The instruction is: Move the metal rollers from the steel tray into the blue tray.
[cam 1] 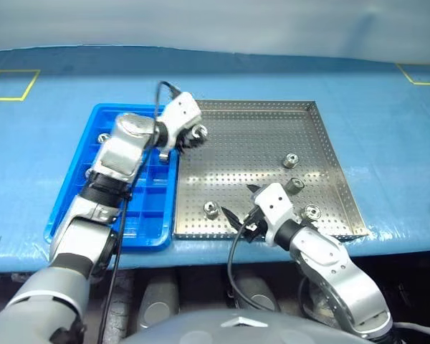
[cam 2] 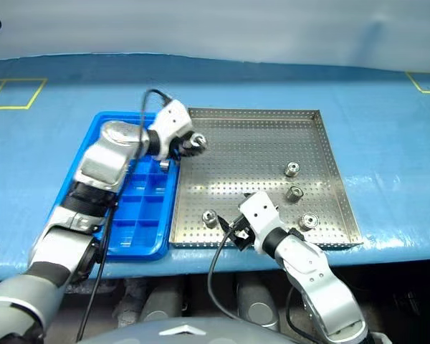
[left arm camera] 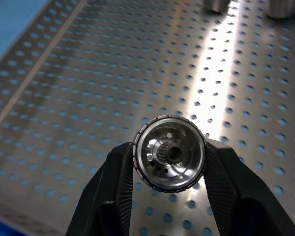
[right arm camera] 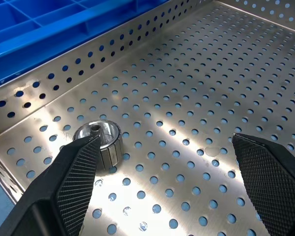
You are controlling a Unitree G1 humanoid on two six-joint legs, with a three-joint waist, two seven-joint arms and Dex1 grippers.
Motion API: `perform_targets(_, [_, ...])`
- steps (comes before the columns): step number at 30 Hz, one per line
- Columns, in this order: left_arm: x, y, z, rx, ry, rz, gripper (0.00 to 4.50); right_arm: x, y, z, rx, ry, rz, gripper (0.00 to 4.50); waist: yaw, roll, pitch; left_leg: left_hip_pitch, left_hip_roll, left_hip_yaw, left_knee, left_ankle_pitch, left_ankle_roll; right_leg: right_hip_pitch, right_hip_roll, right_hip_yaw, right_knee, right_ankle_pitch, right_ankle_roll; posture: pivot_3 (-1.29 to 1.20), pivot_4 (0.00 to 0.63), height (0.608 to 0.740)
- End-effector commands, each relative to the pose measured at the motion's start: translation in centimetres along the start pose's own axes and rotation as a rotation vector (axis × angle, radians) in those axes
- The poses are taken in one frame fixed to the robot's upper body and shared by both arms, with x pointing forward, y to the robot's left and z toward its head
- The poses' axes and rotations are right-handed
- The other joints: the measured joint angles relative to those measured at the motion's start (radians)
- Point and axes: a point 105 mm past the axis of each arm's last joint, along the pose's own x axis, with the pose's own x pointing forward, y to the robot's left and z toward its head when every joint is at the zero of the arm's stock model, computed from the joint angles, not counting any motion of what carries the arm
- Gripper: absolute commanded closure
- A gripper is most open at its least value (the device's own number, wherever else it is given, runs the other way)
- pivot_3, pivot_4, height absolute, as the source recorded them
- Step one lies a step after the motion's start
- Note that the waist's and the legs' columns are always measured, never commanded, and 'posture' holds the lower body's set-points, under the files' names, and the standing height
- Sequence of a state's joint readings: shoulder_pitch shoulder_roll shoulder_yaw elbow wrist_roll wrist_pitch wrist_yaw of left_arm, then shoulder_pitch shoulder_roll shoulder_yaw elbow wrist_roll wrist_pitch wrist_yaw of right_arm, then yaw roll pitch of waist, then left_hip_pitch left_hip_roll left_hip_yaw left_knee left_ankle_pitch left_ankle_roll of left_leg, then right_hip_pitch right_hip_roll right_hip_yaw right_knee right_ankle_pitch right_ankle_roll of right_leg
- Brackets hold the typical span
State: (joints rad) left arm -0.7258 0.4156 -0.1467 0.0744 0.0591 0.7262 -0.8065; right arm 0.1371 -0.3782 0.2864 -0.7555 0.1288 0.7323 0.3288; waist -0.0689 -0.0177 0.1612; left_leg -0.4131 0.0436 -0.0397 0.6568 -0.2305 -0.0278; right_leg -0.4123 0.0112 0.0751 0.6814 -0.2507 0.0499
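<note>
The held roller (cam 1: 199,131) is hanging upright, clear of the steel tray's side, so my left gripper keeps going to an empty blue tray compartment (cam 1: 155,205) and lets go of it there.
My left gripper (cam 1: 196,135) is shut on one of the metal rollers (left arm camera: 169,152), gripping its ribbed rim, and holds it in the air over the far left corner of the steel tray (cam 1: 251,143), right beside the blue tray (cam 1: 147,208). My right gripper (right arm camera: 165,140) stands open low over the steel tray's near edge, with a roller (right arm camera: 98,142) lying by one fingertip. Three more rollers (cam 1: 291,158) (cam 1: 295,185) (cam 1: 312,212) lie on the right half of the steel tray. One roller (cam 1: 102,137) sits in a far left compartment of the blue tray.
Both trays sit side by side on a blue-covered table (cam 1: 387,129), the blue one on the left. Yellow tape squares (cam 1: 11,84) mark the far corners of the table. The table's front edge runs just under the trays.
</note>
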Motion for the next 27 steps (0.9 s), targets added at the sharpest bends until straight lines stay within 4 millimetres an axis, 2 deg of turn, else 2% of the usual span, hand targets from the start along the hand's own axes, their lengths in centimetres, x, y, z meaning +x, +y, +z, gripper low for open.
perform_targets(1, [-4.4,2.3,-1.2,-0.062,0.009,0.218,2.7,0.6,1.2,2.1,-0.016,-0.077,0.066,0.0,-0.001,0.0,0.0,0.0,0.0,0.0,0.0,0.0,0.0,0.0,0.0,0.0,0.0,0.0,0.0,0.04,0.15,0.74])
perform_targets(2, [-6.1,2.2,-2.4,-0.095,0.034,0.264,2.7,1.1,1.7,2.7,-0.019,-0.096,0.097,0.0,0.001,0.0,0.0,0.001,0.001,0.0,-0.001,0.0,0.0,0.0,0.0,0.0,0.0,0.0,0.0,0.06,0.15,0.74])
perform_targets(5, [-9.1,0.9,-4.8,-0.15,0.097,0.321,2.7,2.1,2.9,3.7,-0.017,-0.125,0.161,0.0,0.019,-0.001,0.0,0.0,0.001,-0.001,-0.002,0.0,-0.001,0.0,0.0,-0.002,0.0,-0.001,-0.001,0.1,0.15,0.74])
perform_targets(10, [-11.9,-1.6,-6.7,-0.191,0.182,0.35,2.7,2.8,3.7,3.7,-0.019,-0.122,0.22,0.0,0.077,-0.002,0.001,-0.001,-0.002,-0.005,-0.001,0.001,-0.001,0.002,-0.003,-0.006,-0.001,-0.001,-0.002,0.14,0.15,0.74])
perform_targets(13, [-12.4,-2.6,-7.3,-0.215,0.22,0.351,2.7,2.9,3.8,3.6,-0.016,-0.119,0.232,0.0,0.094,-0.002,0.001,0.0,-0.002,-0.005,0.001,0.001,-0.001,0.004,-0.003,-0.006,-0.003,-0.001,-0.001,0.16,0.15,0.74])
perform_targets(20, [-12.8,-3.6,-8.9,-0.263,0.303,0.356,2.7,2.9,3.8,3.5,-0.013,-0.114,0.242,0.0,0.096,-0.002,0.001,0.001,0.0,-0.005,0.001,0.002,-0.002,0.004,-0.002,-0.006,-0.001,-0.001,-0.004,0.17,0.15,0.74])
perform_targets(27, [-13.6,-2.8,-10.5,-0.318,0.371,0.454,2.7,2.4,3.6,3.1,0.0,-0.109,0.227,0.0,0.095,-0.002,0.001,0.001,-0.001,-0.005,-0.002,0.002,-0.002,0.002,-0.002,-0.006,-0.001,0.0,-0.003,0.13,0.15,0.74])
